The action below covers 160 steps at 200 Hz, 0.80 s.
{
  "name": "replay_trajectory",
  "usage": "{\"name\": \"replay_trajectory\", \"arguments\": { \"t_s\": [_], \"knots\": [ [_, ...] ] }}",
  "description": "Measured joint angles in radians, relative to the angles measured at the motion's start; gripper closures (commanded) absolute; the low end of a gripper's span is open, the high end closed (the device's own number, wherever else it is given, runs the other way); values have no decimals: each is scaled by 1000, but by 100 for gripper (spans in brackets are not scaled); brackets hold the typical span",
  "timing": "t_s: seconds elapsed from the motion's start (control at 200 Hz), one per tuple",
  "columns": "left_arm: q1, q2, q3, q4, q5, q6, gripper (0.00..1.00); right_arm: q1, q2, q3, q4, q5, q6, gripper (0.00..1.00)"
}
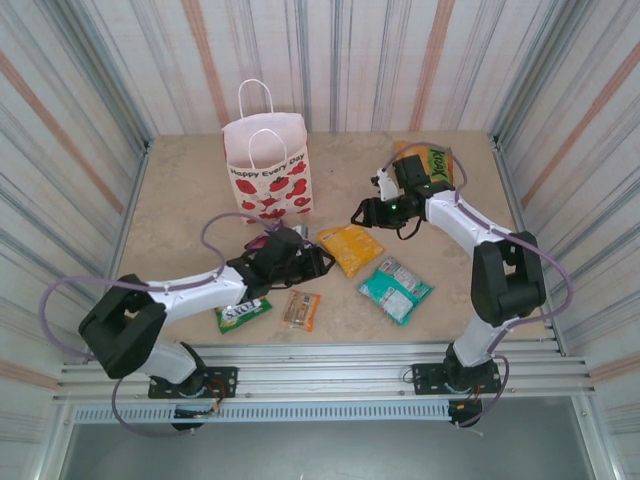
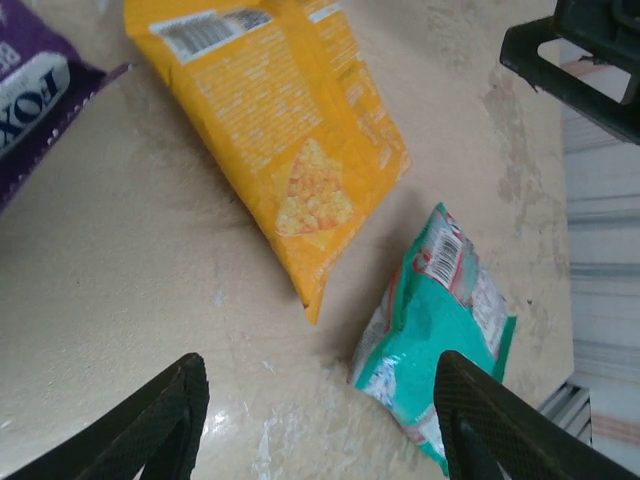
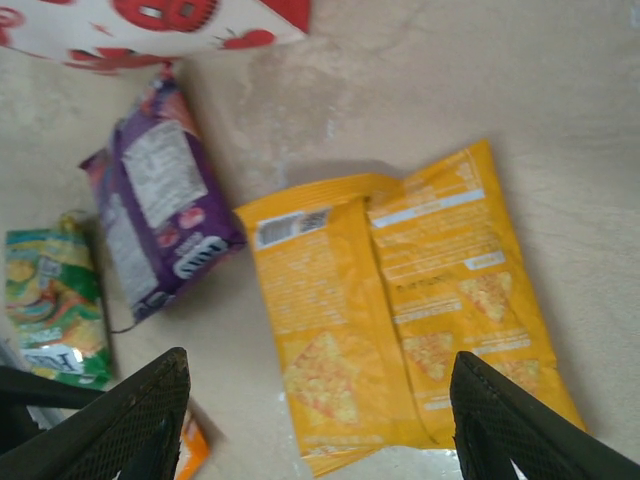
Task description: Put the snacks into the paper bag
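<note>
My left gripper is about to lift the yellow packet (image 1: 350,248), which will bunch up in it and fan out beyond it, because the packet's near tip (image 2: 312,296) looks thin and flat.
The paper bag (image 1: 266,168), white with red tomato prints, stands upright at the back centre; its bottom edge (image 3: 150,25) shows in the right wrist view. Snacks lie flat on the table: a yellow-orange packet (image 1: 350,248) (image 2: 270,130) (image 3: 400,300), a teal one (image 1: 395,290) (image 2: 440,310), a purple one (image 2: 40,90) (image 3: 160,220), a green one (image 1: 242,315) (image 3: 50,300) and a small brown-orange bar (image 1: 300,310). An orange packet with a green label (image 1: 432,163) lies at the back right. My left gripper (image 1: 318,262) (image 2: 320,420) hangs open beside the yellow packet's near tip. My right gripper (image 1: 358,214) (image 3: 320,420) is open above that packet.
Striped fabric-like walls close in the table (image 1: 180,200) at the back and on both sides. A metal rail (image 1: 320,375) runs along the near edge by the arm bases. Part of the right gripper (image 2: 590,60) shows at the upper right of the left wrist view.
</note>
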Motion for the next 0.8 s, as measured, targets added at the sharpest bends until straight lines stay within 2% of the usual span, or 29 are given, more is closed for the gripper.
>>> {"name": "replay_trajectory", "arguments": {
  "t_s": [0.371,0.631,0.802],
  "knots": [
    [-5,150,4,109,-103,-140,48,-47,141,0,15,6,-1,32],
    [-5,284,47,188,-103,-190,49,-65,172,-8,32,-25,-6,35],
    [-5,312,59,237,-103,-217,50,-66,172,-49,35,-60,-11,40]
  ]
}}
